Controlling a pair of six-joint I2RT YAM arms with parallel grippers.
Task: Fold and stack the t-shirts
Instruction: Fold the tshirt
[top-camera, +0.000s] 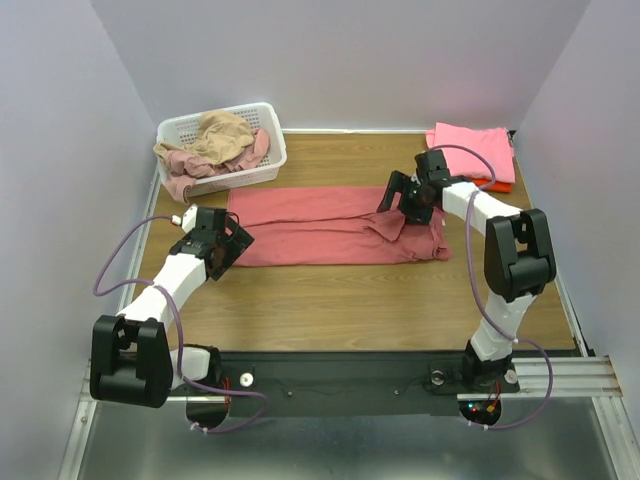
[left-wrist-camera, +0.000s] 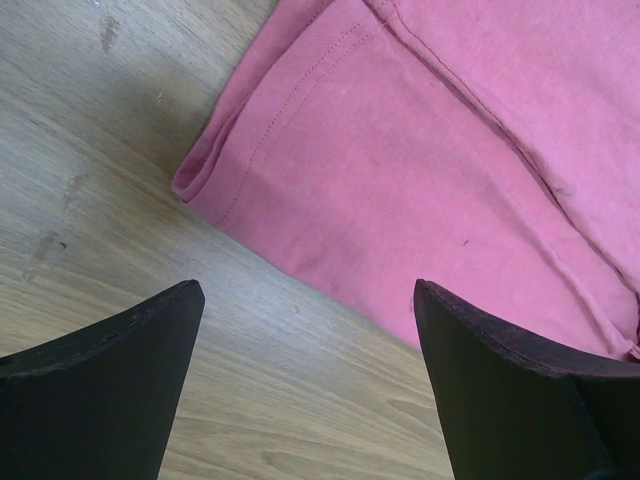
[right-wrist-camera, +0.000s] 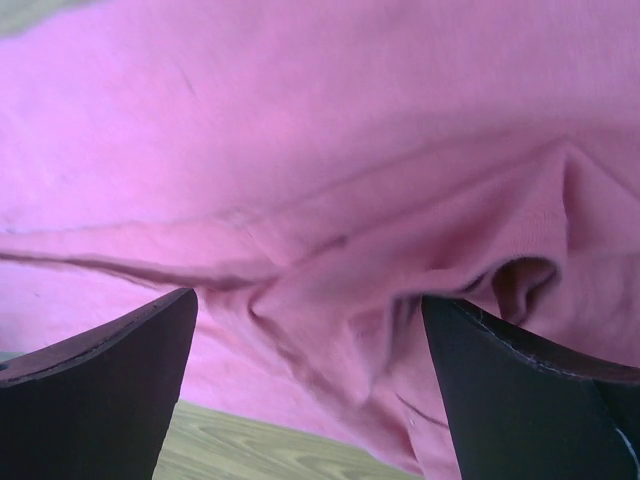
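The dusty red t-shirt (top-camera: 305, 238) is lying crosswise, so I should swing its wrinkled end (top-camera: 430, 243) to the back with my right gripper while my left gripper pulls the t-shirt's hem to the front.
The dusty red t-shirt (top-camera: 330, 228) lies folded into a long band across the middle of the table. My left gripper (top-camera: 232, 243) is open and empty just off the shirt's left end; the left wrist view shows the shirt's hem corner (left-wrist-camera: 200, 178) ahead of the fingertips (left-wrist-camera: 150, 330). My right gripper (top-camera: 398, 205) is open above the wrinkled right part of the shirt (right-wrist-camera: 330, 200), holding nothing. A bright pink t-shirt (top-camera: 473, 148) lies folded on an orange-red one (top-camera: 497, 187) at the back right. A tan t-shirt (top-camera: 222, 135) and a pale rose one (top-camera: 184, 170) are in the basket.
The white lattice basket (top-camera: 268, 135) stands at the back left against the wall. Grey walls close the table on three sides. Bare wood (top-camera: 370, 300) lies between the shirt and the arm bases.
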